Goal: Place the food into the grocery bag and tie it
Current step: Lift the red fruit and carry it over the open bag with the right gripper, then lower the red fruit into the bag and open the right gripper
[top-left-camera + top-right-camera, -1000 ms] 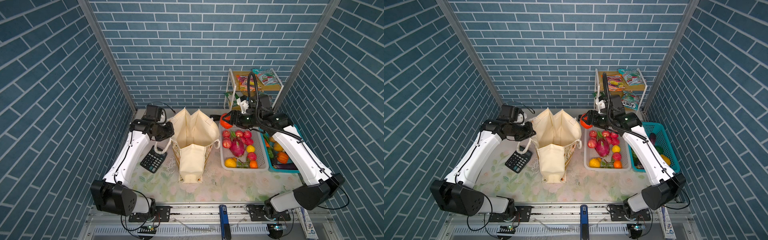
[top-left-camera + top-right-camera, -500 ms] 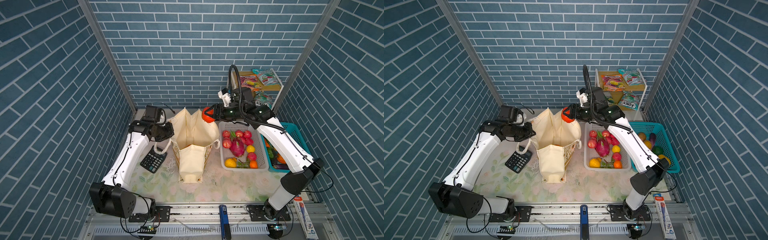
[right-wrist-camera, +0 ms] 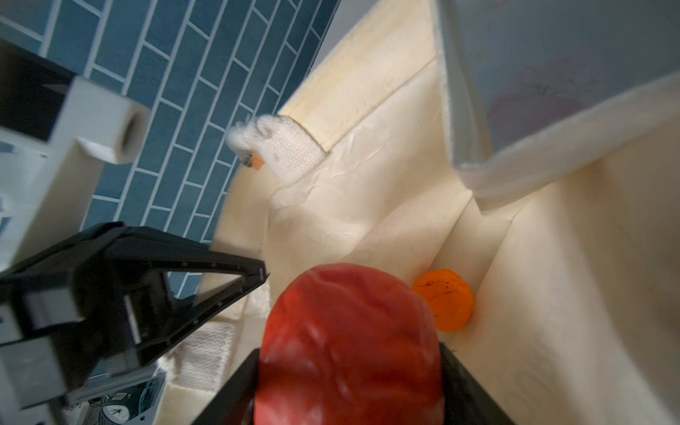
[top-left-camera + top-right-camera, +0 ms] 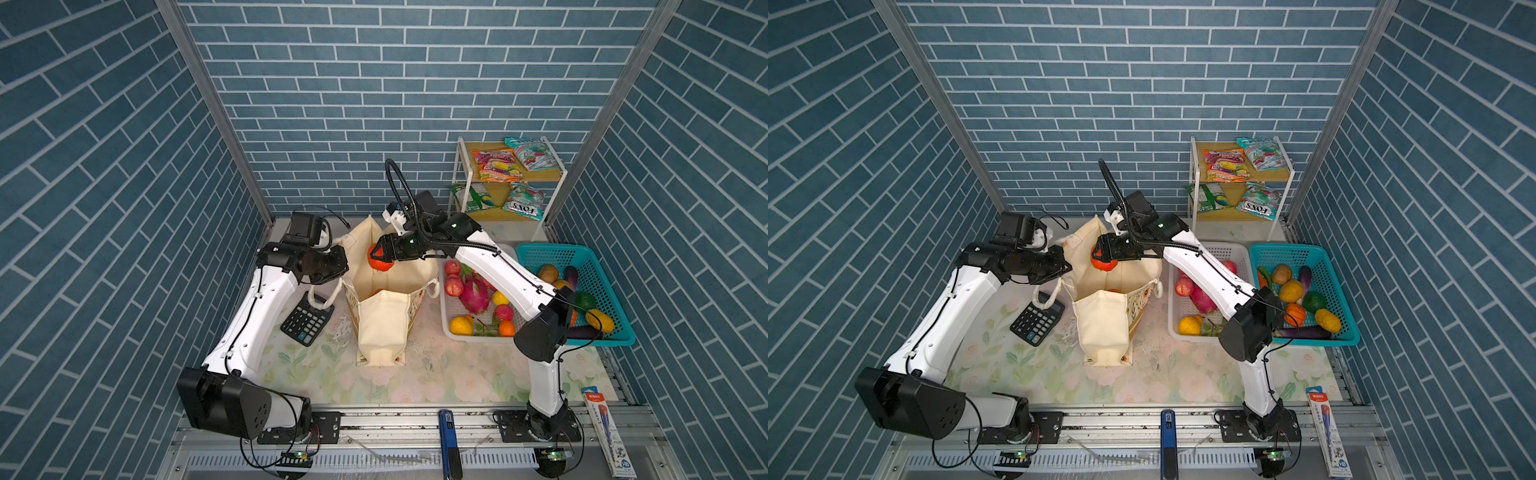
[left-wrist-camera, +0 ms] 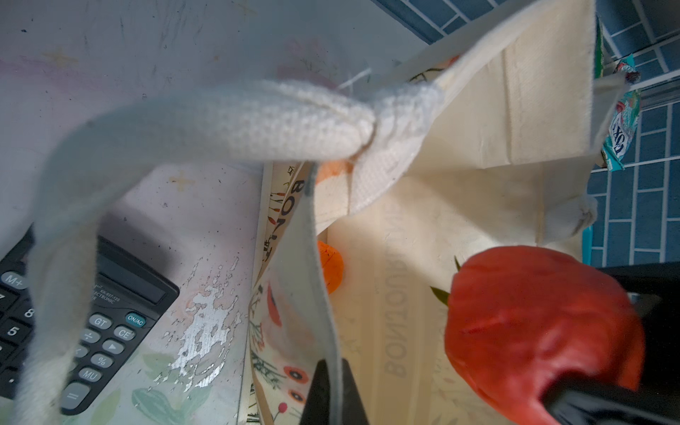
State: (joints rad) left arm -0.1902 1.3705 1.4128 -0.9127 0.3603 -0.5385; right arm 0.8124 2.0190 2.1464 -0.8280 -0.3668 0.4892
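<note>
The red-orange fruit (image 4: 379, 257) is hanging above the bag's wide opening, so my right gripper should keep moving it down until it gets close to the small orange fruit (image 4: 1112, 290), and then let go.
The cream grocery bag (image 4: 384, 324) stands open mid-table, seen in both top views. My left gripper (image 5: 333, 386) is shut on the edge of its rim, holding the mouth open on the left side (image 4: 338, 266). My right gripper (image 3: 349, 364) is shut on a red-orange round fruit (image 3: 349, 331), which hangs just over the bag's mouth (image 4: 381, 262). A small orange fruit (image 3: 445, 300) lies at the bottom inside the bag. More food, among it a magenta dragon fruit (image 4: 473, 293), sits in the white basket (image 4: 473, 337). Snack packets (image 4: 496, 164) lie on the shelf behind.
A black calculator (image 4: 307, 318) lies left of the bag, under a rope handle (image 5: 257, 125). A teal basket (image 4: 540, 248) of vegetables stands right of the white one. The wire shelf (image 4: 461, 178) stands at the back right. A pen box (image 4: 609, 428) lies at the front right.
My right arm has swung left with the red-orange fruit, from over the white basket to above the bag's mouth. The left gripper has kept its hold on the rim.
</note>
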